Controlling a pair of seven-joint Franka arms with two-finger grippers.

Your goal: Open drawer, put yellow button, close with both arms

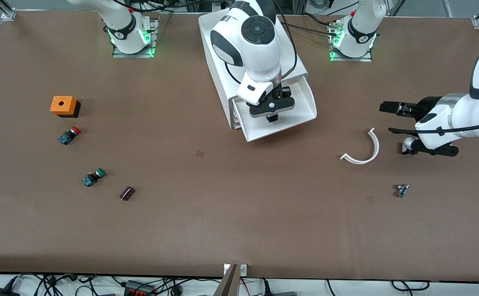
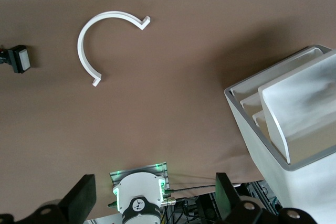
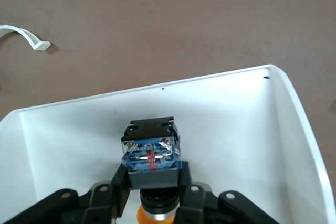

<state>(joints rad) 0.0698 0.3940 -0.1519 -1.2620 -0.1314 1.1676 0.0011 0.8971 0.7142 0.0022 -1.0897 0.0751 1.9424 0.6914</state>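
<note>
My right gripper is in the way of the open drawer (image 1: 300,106). I should let go of the yellow button there and move that gripper out of the way before my left gripper pushes the drawer closed.
The top drawer (image 1: 301,102) of the white cabinet (image 1: 215,53) is pulled out; its white floor and rim fill the right wrist view (image 3: 236,129). My right gripper (image 1: 271,117) is over the open drawer, shut on the yellow button (image 3: 150,153). The button's dark blue-black body points toward the drawer's front edge, and its orange-yellow cap sits between the fingers (image 3: 118,182). My left gripper (image 1: 396,129) waits open and empty over the table toward the left arm's end, its fingers (image 2: 79,198) spread wide. The cabinet (image 2: 283,129) also shows in the left wrist view.
A white curved strip (image 1: 363,150) and a small part (image 1: 402,190) lie near the left gripper. Toward the right arm's end lie an orange box (image 1: 63,105), a red-capped button (image 1: 69,135), a green-capped button (image 1: 94,176) and a small dark piece (image 1: 127,193).
</note>
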